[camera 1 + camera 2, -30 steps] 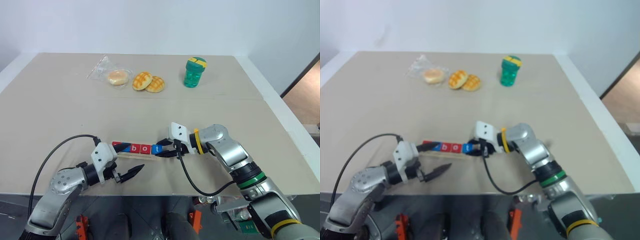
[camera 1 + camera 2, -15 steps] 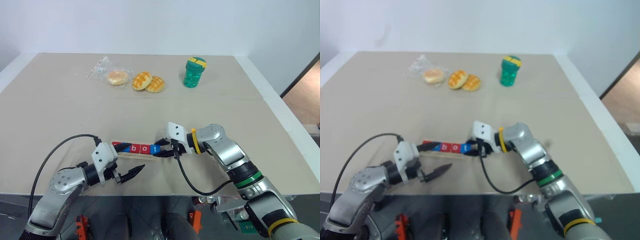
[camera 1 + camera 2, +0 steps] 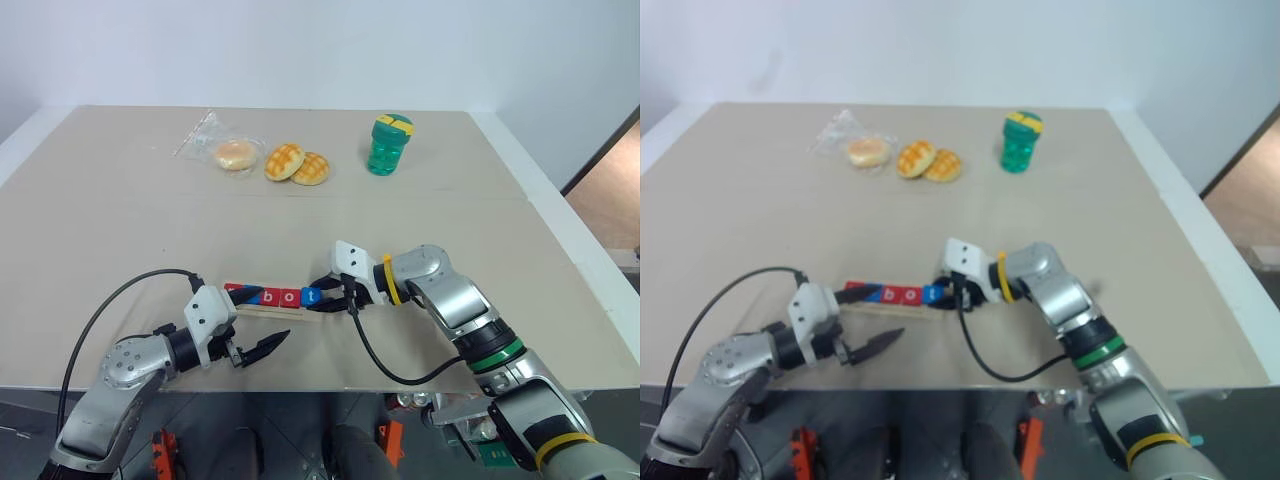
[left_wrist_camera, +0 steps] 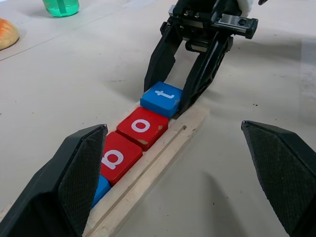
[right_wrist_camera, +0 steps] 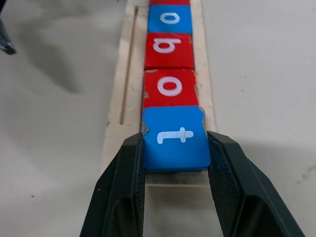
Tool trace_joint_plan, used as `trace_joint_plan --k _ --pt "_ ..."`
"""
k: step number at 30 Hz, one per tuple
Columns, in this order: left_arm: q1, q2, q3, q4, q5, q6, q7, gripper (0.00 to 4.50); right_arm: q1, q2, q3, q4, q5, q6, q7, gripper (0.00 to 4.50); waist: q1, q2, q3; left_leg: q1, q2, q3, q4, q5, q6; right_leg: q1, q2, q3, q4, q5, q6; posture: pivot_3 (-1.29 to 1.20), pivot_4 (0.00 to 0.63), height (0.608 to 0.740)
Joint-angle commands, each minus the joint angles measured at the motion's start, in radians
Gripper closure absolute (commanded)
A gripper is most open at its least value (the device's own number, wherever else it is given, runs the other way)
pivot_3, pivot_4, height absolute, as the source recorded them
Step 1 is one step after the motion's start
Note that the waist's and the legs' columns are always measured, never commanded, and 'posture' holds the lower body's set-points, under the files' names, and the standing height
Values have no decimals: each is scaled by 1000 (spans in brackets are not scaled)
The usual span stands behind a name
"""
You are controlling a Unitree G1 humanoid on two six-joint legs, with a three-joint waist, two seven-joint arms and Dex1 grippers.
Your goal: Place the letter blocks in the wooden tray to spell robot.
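The blue t (image 5: 176, 134) is sticking up next to the red o, so next my right gripper opens first and then pushes the blue t gently into the wooden tray (image 5: 177, 178) with closed fingers.
The wooden tray (image 3: 285, 312) lies near the table's front edge. In it, from left to right, sit a red tile (image 5: 170, 2), a blue o (image 5: 170, 19), a red b (image 4: 117, 157) and a red o (image 4: 143, 127). The blue t (image 5: 175, 138) is at the tray's right end, touching the red o and sitting slightly raised. My right gripper (image 5: 175, 143) is shut on the t, one finger on each side. My left gripper (image 4: 173, 128) is open and straddles the tray's left end. One of its fingers (image 4: 79, 173) hangs over the tiles and the other (image 4: 279, 168) over the bare table.
At the back of the table stand a green bottle (image 3: 388, 143), two golden buns (image 3: 298, 163) and a bun in a clear bag (image 3: 232, 153). The table's front edge (image 3: 330, 388) runs just below both grippers. A black cable (image 3: 385, 365) hangs from the right wrist.
The right wrist has bent a little and its forearm has edged left. The t tile stays at the tray's end. The left arm has not moved.
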Motion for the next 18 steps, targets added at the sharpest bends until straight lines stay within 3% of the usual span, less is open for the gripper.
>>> trace_joint_plan --k 1,18 --pt "-9 5 3 -22 -2 -9 -1 0 -18 -9 -13 -43 2 18 0 3296 0 0 0 0 0 0 0 0 0 0 0 0 0 0 0 0 150 740" --pt "-6 5 4 -11 5 -18 -4 0 -28 9 9 -42 -8 20 0 3296 0 0 0 0 0 0 0 0 0 0 0 0 0 0 0 0 150 740"
